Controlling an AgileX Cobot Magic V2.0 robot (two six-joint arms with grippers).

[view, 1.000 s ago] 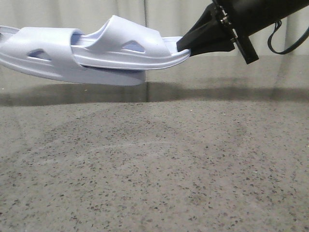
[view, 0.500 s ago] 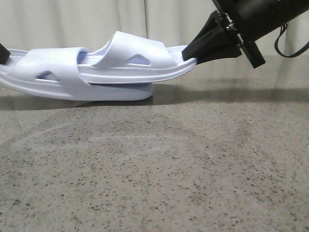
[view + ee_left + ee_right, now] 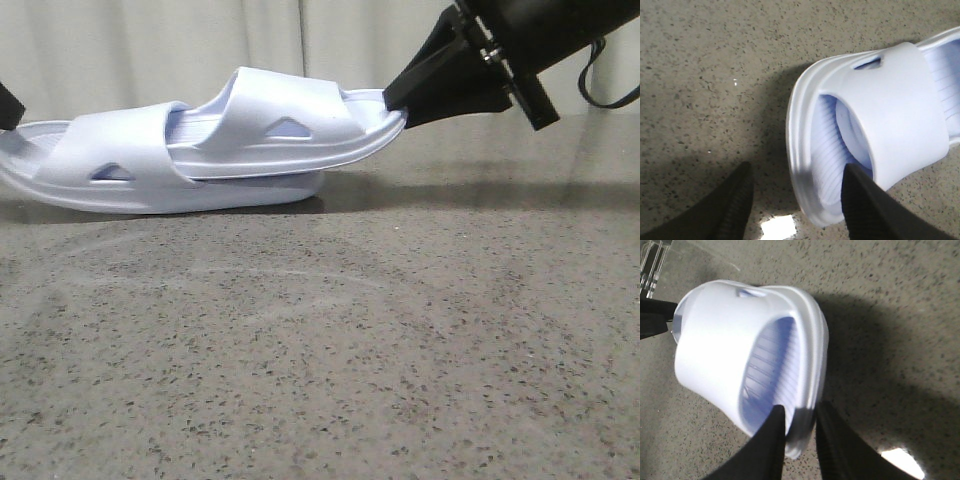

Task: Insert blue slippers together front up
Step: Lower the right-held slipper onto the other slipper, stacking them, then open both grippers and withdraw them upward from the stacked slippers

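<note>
The upper slipper's front (image 3: pixel 376 121) will stay up when the robot's right gripper pulls away, because the upper slipper's heel is tucked under the lower slipper's strap (image 3: pixel 128 148).
Two pale blue slippers are nested. The lower slipper (image 3: pixel 130 160) lies on the table at the left. The upper slipper (image 3: pixel 290 130) has its heel pushed under the lower one's strap and slants up to the right. My right gripper (image 3: pixel 400 105) is shut on the upper slipper's front rim (image 3: pixel 805 370), with the fingertips (image 3: pixel 775 420) pinching it in the right wrist view. My left gripper (image 3: pixel 797 167) is open and straddles the lower slipper's front rim (image 3: pixel 800 150) with a wide gap. Only a sliver of it (image 3: pixel 6 105) shows in the front view.
The table (image 3: pixel 320 350) is dark speckled stone and runs to the near edge of the view. A pale curtain (image 3: pixel 150 40) hangs behind. A black cable (image 3: pixel 600 85) loops off the right arm. A bright reflection (image 3: pixel 777 230) lies under the left fingers.
The nested slippers came down and shifted right. The lower one now rests on the table. The right gripper followed, still holding the upper slipper's front.
</note>
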